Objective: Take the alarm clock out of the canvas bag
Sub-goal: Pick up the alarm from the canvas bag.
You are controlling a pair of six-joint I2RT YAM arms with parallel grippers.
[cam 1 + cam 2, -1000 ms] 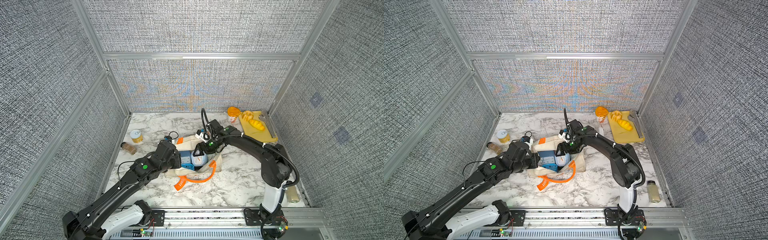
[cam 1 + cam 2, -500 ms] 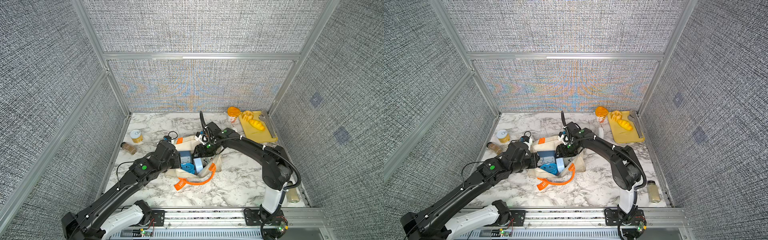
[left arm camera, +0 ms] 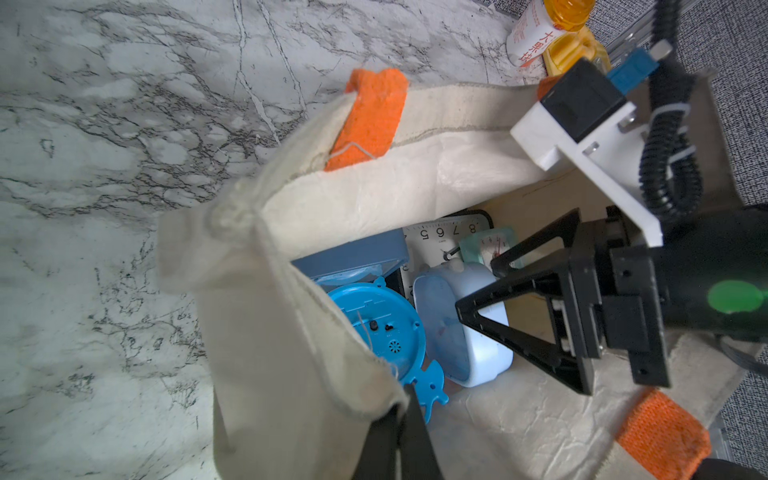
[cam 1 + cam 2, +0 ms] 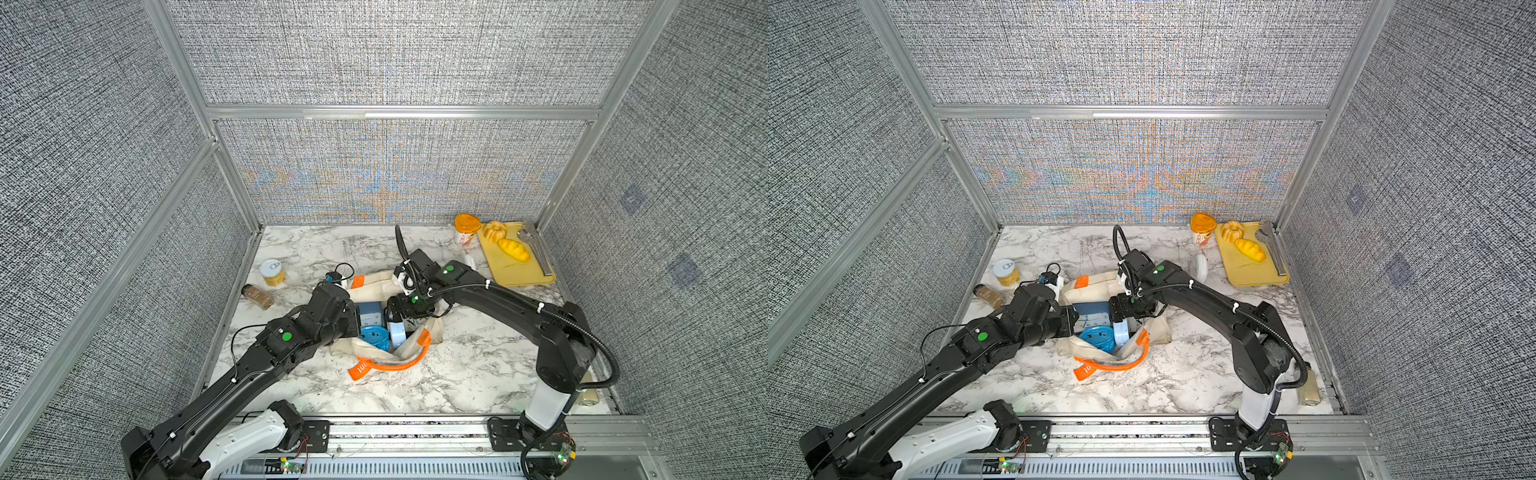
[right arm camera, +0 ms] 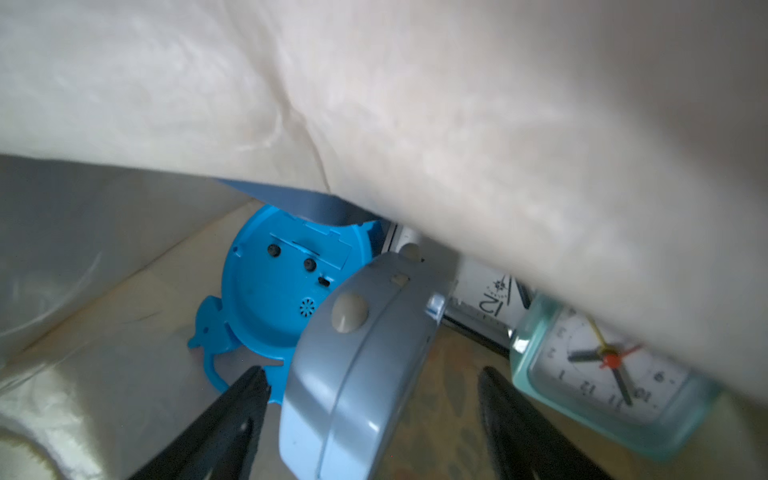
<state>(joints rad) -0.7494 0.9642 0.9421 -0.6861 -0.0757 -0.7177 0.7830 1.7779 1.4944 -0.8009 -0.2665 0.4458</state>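
Observation:
The pale blue clock (image 5: 382, 336) is slanted toward one finger of my right gripper, so I should turn that gripper straight and close it across the clock's narrow edge (image 5: 337, 404) before I lift.
The cream canvas bag (image 4: 374, 286) (image 4: 1096, 286) lies on the marble with its mouth held agape. My left gripper (image 3: 401, 409) (image 4: 354, 321) is shut on the bag's left rim (image 3: 291, 374). Several alarm clocks lie inside. They include a pale blue one (image 3: 461, 332) (image 5: 357, 374) (image 4: 397, 332), a bright blue round one (image 3: 374, 320) (image 5: 270, 286) and a mint one (image 5: 602, 374). My right gripper (image 5: 372, 374) (image 3: 478, 286) (image 4: 1121, 309) is inside the bag, open. Its fingers stand on either side of the pale blue clock without pressing it.
An orange handle (image 4: 399, 365) trails in front of the bag. At the back right are a yellow board (image 4: 515, 266) with bread and an orange-lidded cup (image 4: 466, 228). To the left stand a can (image 4: 272, 272) and a spice jar (image 4: 257, 296). A bottle (image 4: 1308, 386) lies by the right edge.
My right gripper has shifted a little within the bag mouth and its jaws stand wider. The pale blue clock has slid slightly toward the front. The left arm holds still.

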